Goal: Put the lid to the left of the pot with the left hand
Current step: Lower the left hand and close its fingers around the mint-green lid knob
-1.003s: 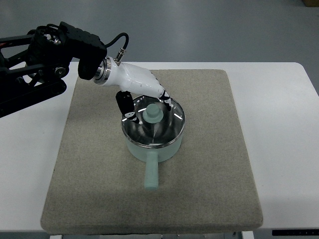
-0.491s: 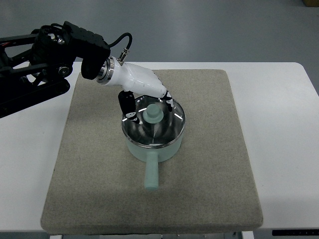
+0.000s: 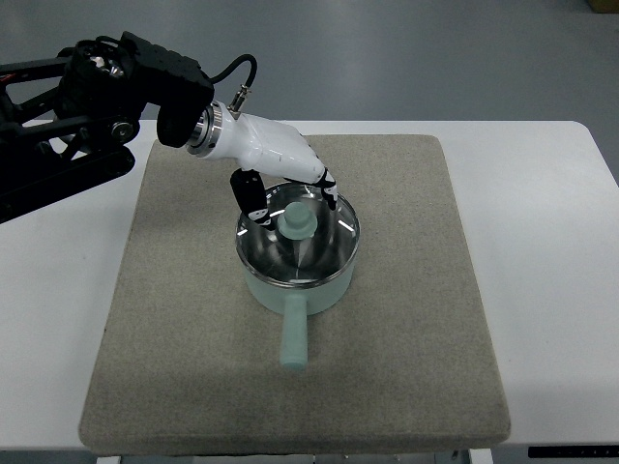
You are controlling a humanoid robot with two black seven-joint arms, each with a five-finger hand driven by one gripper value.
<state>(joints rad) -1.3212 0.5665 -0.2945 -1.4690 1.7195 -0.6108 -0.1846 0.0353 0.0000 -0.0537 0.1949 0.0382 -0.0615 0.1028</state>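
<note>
The robot should expect the mint-green pot (image 3: 321, 298) to be empty when it takes the glass lid off, because shiny steel (image 3: 282, 257) shows through the lid.
A mint-green pot (image 3: 296, 290) stands in the middle of a grey mat, its handle (image 3: 293, 338) pointing toward the near edge. A shiny glass lid (image 3: 300, 251) with a mint knob (image 3: 298, 220) sits on top of the pot. My left hand (image 3: 290, 198), white with black fingers, reaches in from the upper left and hovers just over the lid's far rim. Its fingers are spread around the knob, with the thumb (image 3: 251, 198) at the left and a finger (image 3: 332, 198) at the right, and they hold nothing. The right arm does not show.
The grey mat (image 3: 406, 319) covers most of a white table (image 3: 551, 271). The black left arm (image 3: 87, 106) crosses the upper left corner above the table.
The left arm has shifted slightly up and to the right, and the hand has lifted a little over the lid's far rim. Pot and lid have not moved.
</note>
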